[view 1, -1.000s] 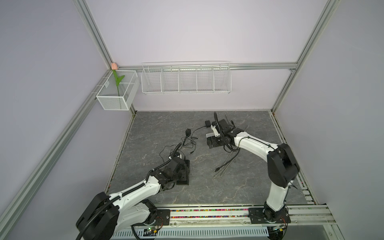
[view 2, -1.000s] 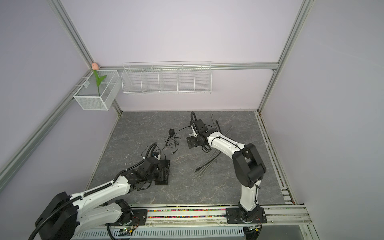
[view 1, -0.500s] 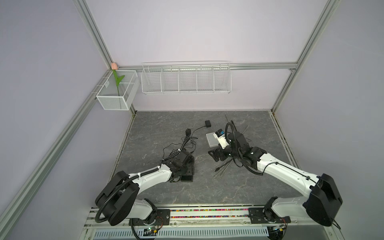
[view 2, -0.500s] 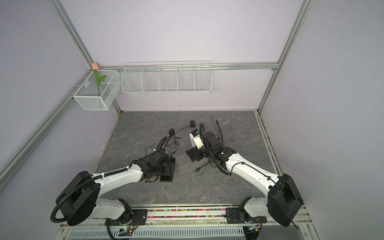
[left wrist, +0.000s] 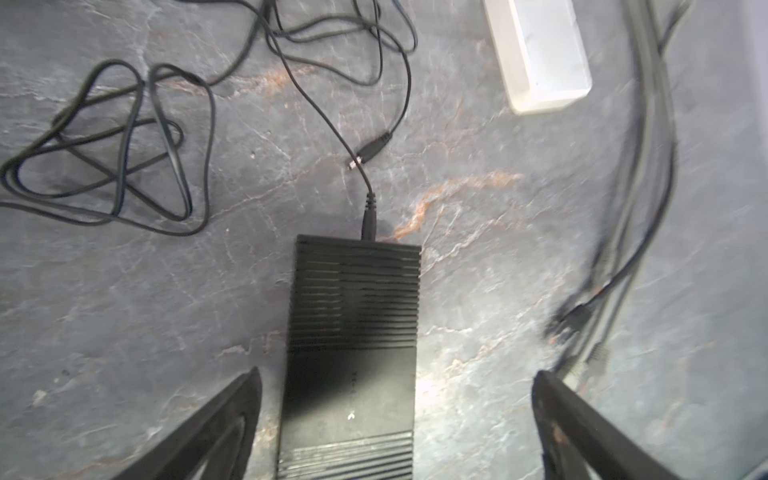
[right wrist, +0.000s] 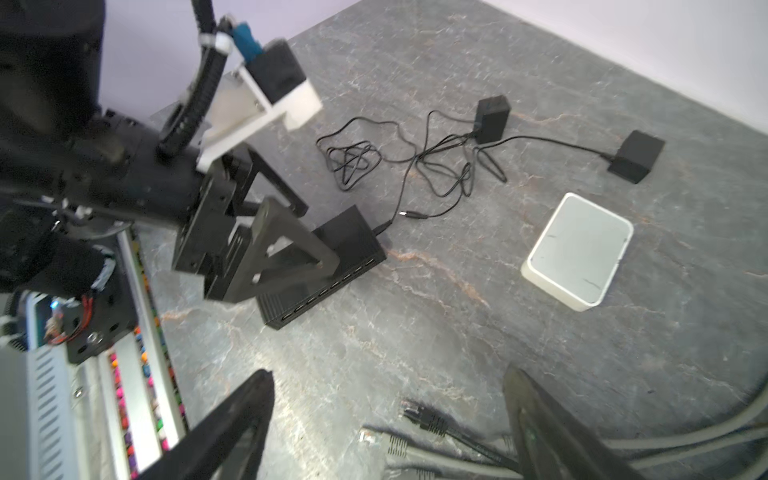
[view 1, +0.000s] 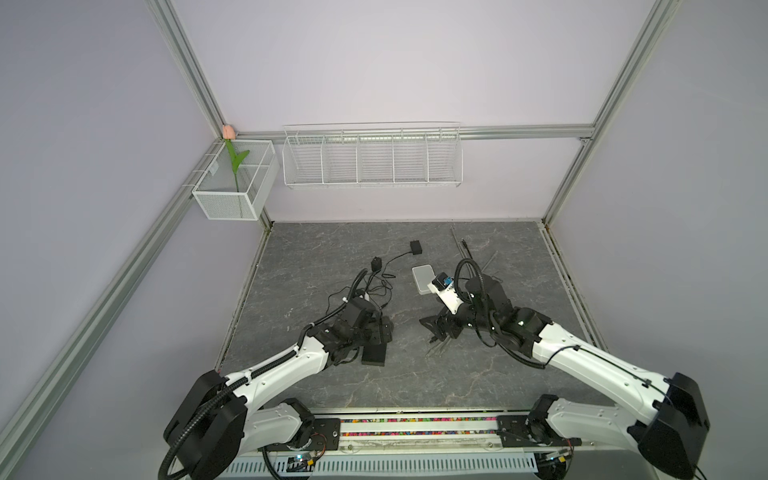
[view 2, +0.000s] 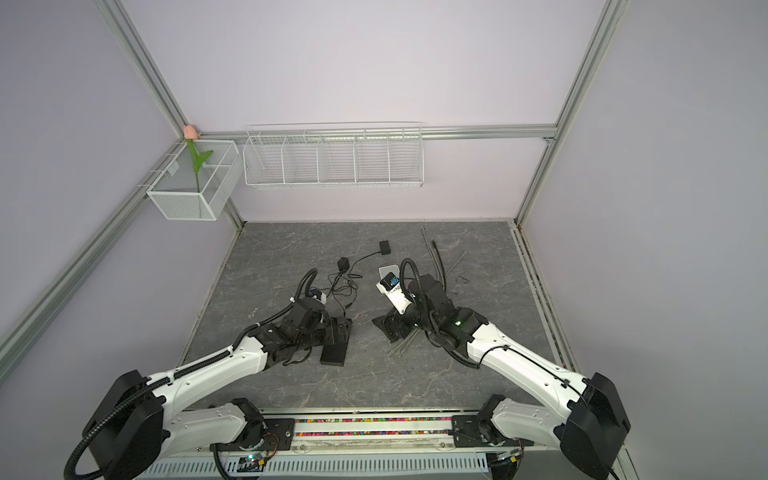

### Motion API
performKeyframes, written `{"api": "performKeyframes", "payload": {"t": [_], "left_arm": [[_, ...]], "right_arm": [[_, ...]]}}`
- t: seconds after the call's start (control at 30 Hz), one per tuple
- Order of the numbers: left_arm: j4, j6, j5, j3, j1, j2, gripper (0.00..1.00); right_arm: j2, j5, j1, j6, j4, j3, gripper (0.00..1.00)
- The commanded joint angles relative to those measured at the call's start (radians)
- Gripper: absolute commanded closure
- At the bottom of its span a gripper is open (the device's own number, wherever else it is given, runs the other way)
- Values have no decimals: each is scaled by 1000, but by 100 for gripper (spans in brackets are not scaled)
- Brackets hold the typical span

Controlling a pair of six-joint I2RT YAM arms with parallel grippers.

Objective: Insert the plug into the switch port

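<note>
The black network plug is lying loose next to the grey one [right wrist: 393,444], so the robot's left gripper should move back from the switch while its right gripper takes the black plug [right wrist: 424,417].
The black switch [right wrist: 324,266] lies flat on the floor, its row of ports facing the free floor in the middle. It shows in both top views [view 1: 374,355] [view 2: 334,355]. My left gripper [left wrist: 397,374] hovers over it, open, with the switch [left wrist: 353,332] under the gap nearer one finger. A black network plug [right wrist: 415,415] and a grey one [right wrist: 374,438] lie loose on the floor. My right gripper [right wrist: 386,376] stands open just above them, holding nothing. Both grippers show in a top view [view 1: 384,330] [view 1: 434,328].
A thin power lead [left wrist: 369,216] is plugged into the switch's back. A loose barrel plug [left wrist: 370,151] lies near it. A white box [right wrist: 577,249] and two black adapters [view 1: 416,247] [view 1: 376,263] with tangled leads sit farther back. Grey cables [view 1: 465,253] run to the back right.
My left gripper has opened wide over the switch. The right arm has drawn back from the white box towards the front and now hangs over the cable ends.
</note>
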Motion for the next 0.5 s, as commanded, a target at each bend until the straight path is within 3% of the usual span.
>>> {"api": "performKeyframes", "payload": {"t": [0.0,0.07,0.2,0.33,0.47], "left_arm": [[167,-113,112,-117,72,-67,0],[263,-157,121,-186,89,-119,0],[147,-85,111,-158,90,-194,0],[105,-20,97,-158,89,-227,0],[170,-50,128,-206,91,-227,0]], "right_arm": [[58,-124,11,-78,-143,113,11],[104,-84,37,-98,-201,168,11],[164,46,126,-171,-254,199,11],[159,71,150,-285,-255,160,6],[68,10,152,-472,-230,102,11]]}}
